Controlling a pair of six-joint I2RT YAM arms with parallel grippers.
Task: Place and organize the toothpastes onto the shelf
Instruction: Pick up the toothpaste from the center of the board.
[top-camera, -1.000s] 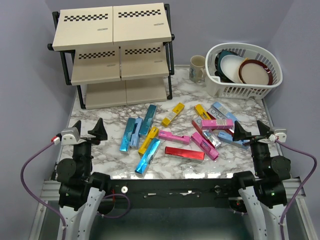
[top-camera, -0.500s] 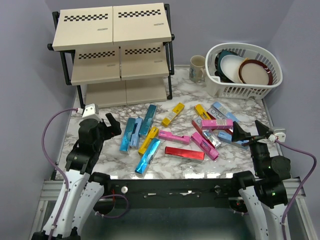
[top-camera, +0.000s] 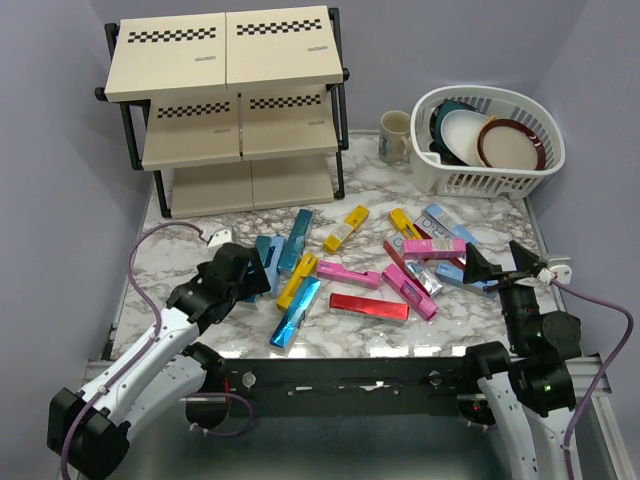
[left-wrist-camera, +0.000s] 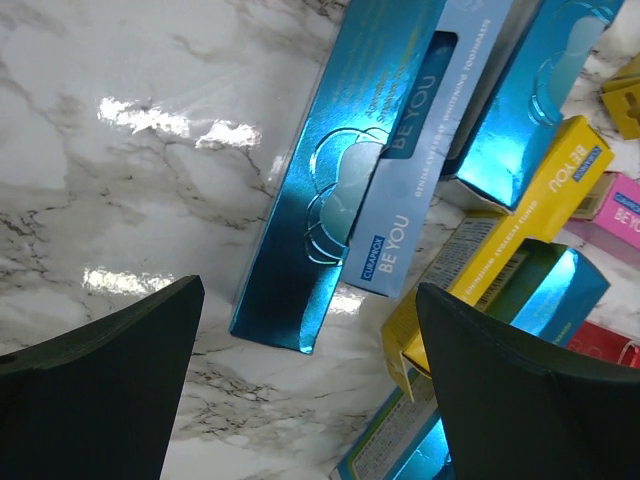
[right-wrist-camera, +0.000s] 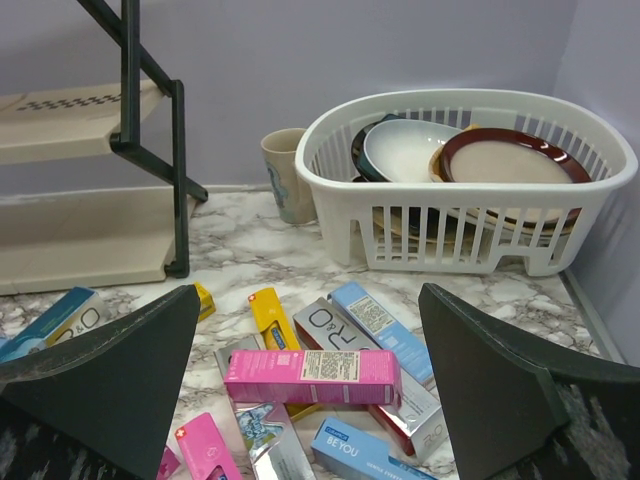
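Note:
I can see the metallic teal carton's end jutting (left-wrist-camera: 318, 290) past the light blue carton. My left gripper should keep turning in line and close on that loose end (left-wrist-camera: 282, 318).
Several toothpaste cartons lie scattered on the marble table, among them a red one (top-camera: 368, 306), pink ones (top-camera: 348, 272), yellow ones (top-camera: 346, 228) and a teal one (top-camera: 296, 312). My left gripper (top-camera: 248, 272) is open and empty, low over the left end of the pile. Its wrist view shows a metallic teal carton (left-wrist-camera: 320, 200), a light blue carton (left-wrist-camera: 415, 170) and a yellow carton (left-wrist-camera: 530, 220) between and beyond the open gripper (left-wrist-camera: 310, 400). My right gripper (top-camera: 490, 268) is open and empty at the right of the pile, facing a pink carton (right-wrist-camera: 312, 377). The three-tier shelf (top-camera: 225, 60) stands at the back left, with bare boards.
A white dish basket (top-camera: 488, 140) with plates stands at the back right, and it shows in the right wrist view (right-wrist-camera: 470, 190) too. A mug (top-camera: 395, 136) stands left of it. The shelf's black leg (right-wrist-camera: 178, 180) stands on the table near the cartons.
My left arm has swung from the table's left edge forward and right, down over the teal cartons. The right arm has barely moved. No carton has moved.

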